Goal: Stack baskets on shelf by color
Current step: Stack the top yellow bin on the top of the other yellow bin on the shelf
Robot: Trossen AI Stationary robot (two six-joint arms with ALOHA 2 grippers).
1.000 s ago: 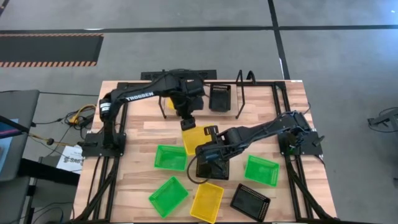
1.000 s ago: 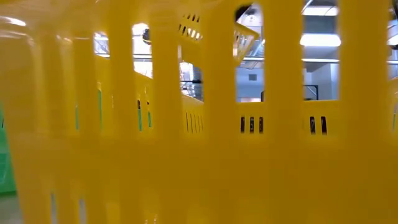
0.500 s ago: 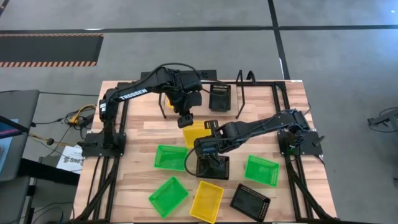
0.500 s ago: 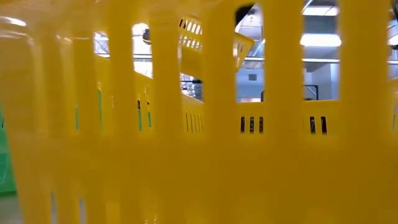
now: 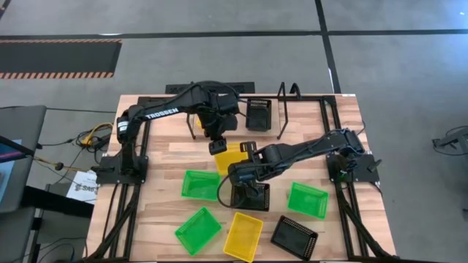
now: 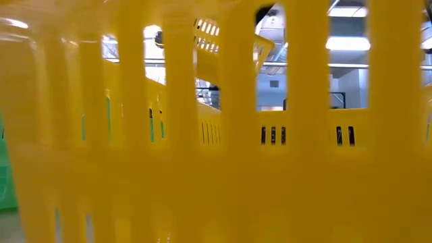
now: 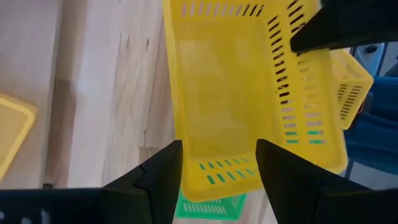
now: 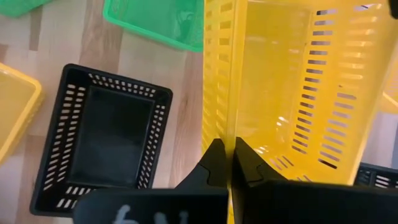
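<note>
The shelf's yellow basket is closer to my left gripper. My right gripper should therefore pass the held yellow basket to my left gripper by its long side.
A yellow basket is held up over the table's middle, tilted; through the slots in the low view the held basket shows high up. My right gripper is shut on it. My left gripper is open at its far end, and in the left wrist view that gripper has a finger on either side of the basket's long side wall, near a corner. A black basket sits on the wire shelf. Another yellow basket shows beside it. My right gripper pinches the yellow basket's long side wall, one finger inside the basket and one outside, coming from above. The basket is lifted clear of the table and tilted. My left gripper's fingers stand around the long side wall, near a corner.
On the table lie a black basket under the right arm, three green baskets, a yellow basket and a black basket. A yellow basket wall close to the camera fills the low view.
My right gripper has moved a little toward the far edge, still holding the yellow basket clear of the table and tilted. My left gripper has barely moved, staying by the basket's far end.
</note>
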